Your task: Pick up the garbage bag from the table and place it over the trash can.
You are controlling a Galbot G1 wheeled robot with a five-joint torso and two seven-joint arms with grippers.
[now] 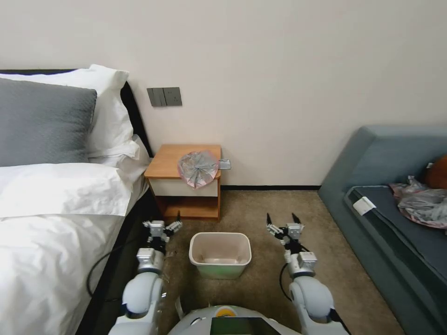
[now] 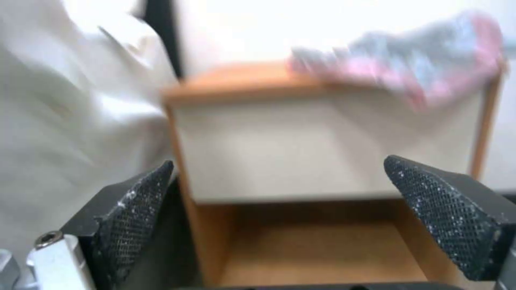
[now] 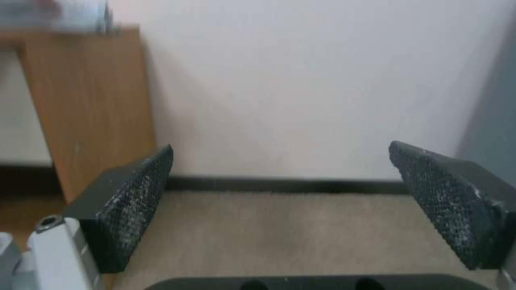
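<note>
Thin pleats (image 1: 201, 161) are bunched up inside the garbage bag's pink rim (image 1: 199, 169), so the garbage bag will open into a wide, empty pouch when the robot pulls it over the trash can.
The garbage bag (image 1: 198, 168), crumpled grey plastic with a pink rim, lies on the right part of the table (image 1: 170, 158) and droops over its white drawer front. The trash can (image 1: 220, 236) stands upright on the carpet in front of the table, with nothing inside. My left gripper (image 1: 164, 224) hovers open to the can's left, low and short of the table. My right gripper (image 1: 282, 217) is open to the can's right. In the left wrist view the open left gripper (image 2: 278, 161) faces the drawer, with the bag (image 2: 408, 68) above. The right gripper (image 3: 280, 145) faces the wall beside the table's side (image 3: 91, 100).
A bed (image 1: 56, 209) with white linen runs along the left, close to my left arm. A grey-blue sofa (image 1: 396, 218) on the right carries a heap of plastic bags (image 1: 421, 202). The bag's small grey end sticks out over the table's right edge. Open carpet (image 1: 253, 209) surrounds the can.
</note>
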